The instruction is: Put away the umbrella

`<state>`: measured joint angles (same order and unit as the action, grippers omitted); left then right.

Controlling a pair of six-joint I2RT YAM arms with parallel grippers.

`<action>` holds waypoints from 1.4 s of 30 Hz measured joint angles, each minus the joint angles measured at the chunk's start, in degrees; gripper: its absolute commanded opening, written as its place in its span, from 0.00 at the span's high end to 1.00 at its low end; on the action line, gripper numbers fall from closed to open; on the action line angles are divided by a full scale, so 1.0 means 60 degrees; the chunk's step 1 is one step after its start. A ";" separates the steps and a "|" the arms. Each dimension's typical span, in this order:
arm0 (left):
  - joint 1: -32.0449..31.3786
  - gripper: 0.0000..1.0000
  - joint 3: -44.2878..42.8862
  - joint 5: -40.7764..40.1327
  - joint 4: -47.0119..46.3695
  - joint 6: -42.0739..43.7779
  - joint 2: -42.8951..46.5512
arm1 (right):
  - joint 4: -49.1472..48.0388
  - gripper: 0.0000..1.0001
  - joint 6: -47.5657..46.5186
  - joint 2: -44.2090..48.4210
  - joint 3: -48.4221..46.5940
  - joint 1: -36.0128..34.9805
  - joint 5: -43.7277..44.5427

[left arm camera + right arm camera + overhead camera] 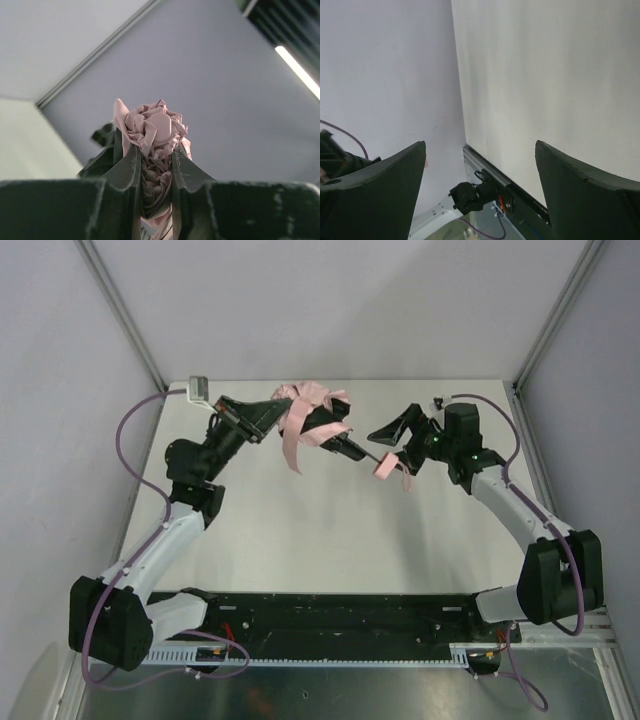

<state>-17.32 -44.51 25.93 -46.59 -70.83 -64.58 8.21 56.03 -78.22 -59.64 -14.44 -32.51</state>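
Note:
The umbrella's loose pink strip [291, 451] hangs free while my left gripper is busy holding the umbrella's fabric end [302, 395], so my right gripper should pinch the strip and wrap it around.
The umbrella [312, 412] is a crumpled pale pink bundle held above the table, with a loose pink strip hanging from it. Its thin dark shaft [356, 450] runs right and down to the small pink handle [384, 468]. My left gripper [264, 420] is shut on the fabric end. In the left wrist view the pink folds of the umbrella [156, 125] are squeezed between the fingers of the left gripper [154, 150]. My right gripper [388, 448] stands wide open right beside the handle. In the right wrist view nothing lies between the fingers of the right gripper [480, 145].
The white table [330, 530] is walled by grey panels at the back and sides. A black rail [330, 615] with both arm bases runs along the near edge. A purple cable [135, 430] loops beside the left arm.

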 measured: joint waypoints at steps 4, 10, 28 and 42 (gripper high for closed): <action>0.0011 1.00 -0.0612 0.0200 -0.1031 -0.0714 -0.0237 | -0.1406 0.05 0.1140 -0.0229 0.0765 -0.0131 -0.0601; 0.0015 1.00 -0.0805 0.0255 -0.1949 -0.1428 -0.0386 | -0.4652 0.07 0.4382 -0.0204 0.2455 -0.1472 -0.0211; 0.0018 1.00 -0.0798 0.0291 -0.2648 -0.1883 -0.0441 | -1.0102 0.26 0.9493 -0.0750 0.2743 -0.6043 0.3843; 0.0018 1.00 -0.0470 0.0328 -0.2688 -0.1883 -0.0153 | -1.1001 0.36 0.9668 -0.1180 0.2703 -0.6579 0.4652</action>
<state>-17.21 -47.33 27.90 -62.72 -82.13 -65.49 -57.80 114.04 -85.30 -43.42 -53.91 -4.60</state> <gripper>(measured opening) 0.214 0.660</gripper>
